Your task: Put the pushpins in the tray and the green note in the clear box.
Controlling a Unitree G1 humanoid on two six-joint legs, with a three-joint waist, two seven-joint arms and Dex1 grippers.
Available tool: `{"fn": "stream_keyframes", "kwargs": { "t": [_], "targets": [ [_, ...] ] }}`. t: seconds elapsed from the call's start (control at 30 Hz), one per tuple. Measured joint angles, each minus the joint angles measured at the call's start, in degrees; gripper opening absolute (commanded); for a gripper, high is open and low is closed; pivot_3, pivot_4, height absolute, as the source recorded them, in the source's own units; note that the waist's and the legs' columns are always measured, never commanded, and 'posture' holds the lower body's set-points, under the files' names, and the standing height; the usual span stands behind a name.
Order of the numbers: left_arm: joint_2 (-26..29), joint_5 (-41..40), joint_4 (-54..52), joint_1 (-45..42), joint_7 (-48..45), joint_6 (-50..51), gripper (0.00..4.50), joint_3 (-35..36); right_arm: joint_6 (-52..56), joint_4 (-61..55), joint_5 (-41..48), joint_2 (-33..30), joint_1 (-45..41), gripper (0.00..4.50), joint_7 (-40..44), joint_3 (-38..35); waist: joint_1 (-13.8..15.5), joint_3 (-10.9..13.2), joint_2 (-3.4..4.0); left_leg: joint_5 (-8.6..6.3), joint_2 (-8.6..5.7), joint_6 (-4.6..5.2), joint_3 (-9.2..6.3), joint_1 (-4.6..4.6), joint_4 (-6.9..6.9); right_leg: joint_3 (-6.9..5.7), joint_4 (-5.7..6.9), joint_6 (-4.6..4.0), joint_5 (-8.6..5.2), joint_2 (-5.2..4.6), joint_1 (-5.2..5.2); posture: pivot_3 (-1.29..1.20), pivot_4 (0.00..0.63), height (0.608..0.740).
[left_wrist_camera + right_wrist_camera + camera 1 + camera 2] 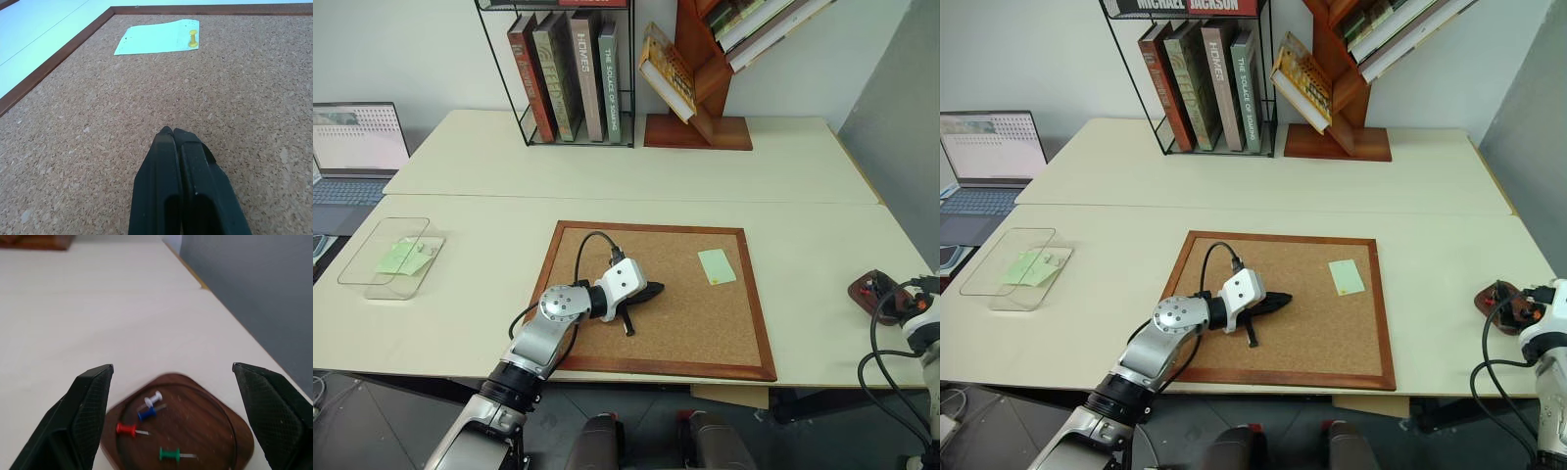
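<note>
I keep moving my right gripper toward the green note's corner and close it on the pushpin's head [193, 33], as the yellow pushpin [715, 283] is upright and clear of my left gripper.
The green note [716, 265] lies on the cork board [705, 323], near its far right corner. A yellow pushpin [193, 38] stands in one corner of the note. My left gripper [172, 131] is shut and empty, low over the middle of the board and pointing toward the note. The tray [210, 431] sits at the table's right edge and holds several pushpins, among them a white one [154, 398], a red one [126, 429] and a green one [169, 454]. My right gripper [172, 366] is open just above the tray, holding nothing. The clear box [386, 257] stands far left.
A lime-green slip [399, 257] lies inside the clear box. A wire rack of books [570, 73] and a wooden book stand [700, 88] stand at the back of the table. A laptop [357, 147] sits at the far left. The table's right edge runs close beside the tray.
</note>
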Motion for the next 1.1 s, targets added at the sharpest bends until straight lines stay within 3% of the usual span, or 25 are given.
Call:
{"fn": "stream_keyframes", "kwargs": {
  "t": [0.2,0.33,0.6,0.93,1.1],
  "targets": [
    [0.14,0.01,0.02,-0.01,-0.1,-0.02,0.0,0.0,-0.14,-5.54,2.75,-0.66,-0.53,4.12,3.91,1.51,-0.02,0.01,0.01,0.0,0.01,0.0,-0.01,0.0,0.0,-0.01,0.0,0.0,0.0,0.0,-0.01,0.0,0.15,0.74],
    [0.23,0.05,0.06,-0.19,-0.11,-0.04,0.0,-0.15,4.0,-15.08,4.38,-2.28,-0.23,4.12,9.35,11.57,-0.09,0.02,0.0,0.0,0.05,0.0,-0.07,0.01,-0.01,-0.07,0.0,0.0,0.0,0.0,-0.01,0.0,0.15,0.74],
    [0.21,0.05,0.12,-0.53,-0.52,-0.1,0.0,-0.23,7.83,-21.04,3.14,-1.72,-0.91,4.12,12.01,26.17,-0.03,0.07,-0.08,-0.01,0.02,-0.01,-0.06,-0.01,-0.16,-0.07,-0.11,0.0,0.0,-0.04,-0.04,0.0,0.15,0.74],
    [0.02,0.05,0.11,-0.72,-0.83,-0.06,0.0,-0.31,4.63,-9.41,-2.89,4.32,-6.0,4.12,12.74,36.9,0.09,0.17,-0.27,-0.01,-0.02,-0.01,-0.04,-0.02,-0.19,-0.07,-0.12,0.0,0.0,-0.07,-0.04,0.0,0.15,0.74],
    [0.04,0.05,0.12,-0.7,-0.76,0.01,0.0,-0.24,-0.1,-4.12,-5.52,5.69,-7.75,3.28,13.01,37.44,0.09,0.18,-0.3,0.0,-0.01,-0.01,-0.06,0.0,-0.19,-0.11,-0.1,0.0,0.0,-0.06,-0.04,0.0,0.15,0.74]
  ]
}}
